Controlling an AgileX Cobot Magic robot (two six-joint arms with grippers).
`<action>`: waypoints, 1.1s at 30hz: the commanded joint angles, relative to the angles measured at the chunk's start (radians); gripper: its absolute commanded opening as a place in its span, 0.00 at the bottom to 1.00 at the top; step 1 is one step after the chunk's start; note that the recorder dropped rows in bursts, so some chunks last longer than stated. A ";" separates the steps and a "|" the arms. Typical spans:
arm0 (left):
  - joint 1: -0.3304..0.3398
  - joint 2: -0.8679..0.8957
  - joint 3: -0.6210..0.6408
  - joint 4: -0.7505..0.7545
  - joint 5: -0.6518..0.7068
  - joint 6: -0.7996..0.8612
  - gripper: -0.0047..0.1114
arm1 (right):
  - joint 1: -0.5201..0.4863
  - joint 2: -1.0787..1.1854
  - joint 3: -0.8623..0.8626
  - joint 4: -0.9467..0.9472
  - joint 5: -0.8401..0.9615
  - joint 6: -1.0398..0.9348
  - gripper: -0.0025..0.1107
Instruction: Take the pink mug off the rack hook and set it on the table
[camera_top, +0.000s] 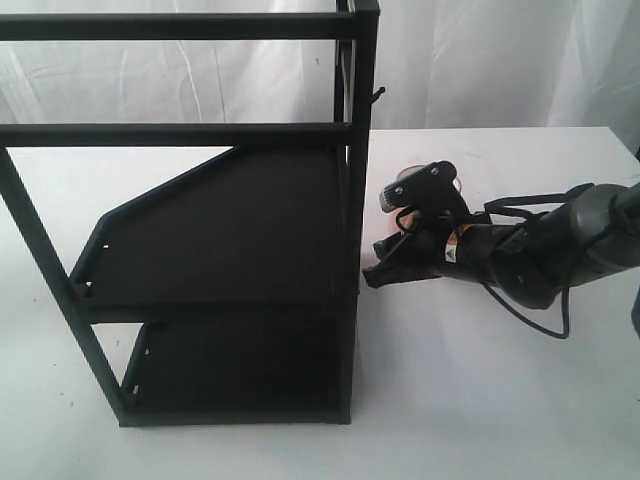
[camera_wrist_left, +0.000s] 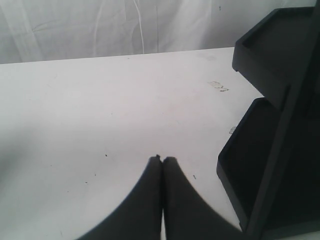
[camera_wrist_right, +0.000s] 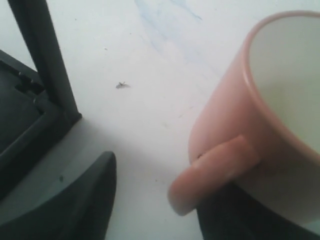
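Note:
I should keep backing away from the pink mug (camera_wrist_right: 272, 115) until both fingers are clear of its loop handle (camera_wrist_right: 215, 172), because the mug stands upright on the white tabletop and my right gripper is open.
The pink mug (camera_wrist_right: 235, 115), white inside, shows large in the right wrist view, its loop handle (camera_wrist_right: 210, 175) lying over one dark finger (camera_wrist_right: 235, 220). The other finger (camera_wrist_right: 90, 200) stands well apart, with bare table (camera_wrist_right: 150, 110) between them. My right gripper (camera_wrist_right: 155, 185) is open. In the exterior view that gripper (camera_top: 385, 265) is low beside the rack's right post, and only slivers of the mug (camera_top: 405, 214) show behind it. The rack hook (camera_top: 377, 95) juts out bare higher up the post. My left gripper (camera_wrist_left: 162, 159) is shut on nothing over the table (camera_wrist_left: 100, 110).
The tall black rack (camera_top: 230, 230) fills the left half of the exterior view, and its post (camera_wrist_right: 47, 65) stands close to my right gripper. Its shelves (camera_wrist_left: 270, 150) lie beside my left gripper. White tabletop (camera_top: 480, 400) stretches to the right and front.

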 joint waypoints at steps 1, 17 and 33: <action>0.003 -0.004 0.004 0.002 -0.004 -0.001 0.04 | -0.003 -0.037 0.037 0.015 -0.008 0.031 0.43; 0.003 -0.004 0.004 0.002 -0.004 -0.001 0.04 | -0.003 -0.097 0.093 0.045 0.008 0.023 0.43; 0.003 -0.004 0.004 0.002 -0.004 -0.001 0.04 | -0.003 -0.463 0.388 0.162 -0.074 0.004 0.43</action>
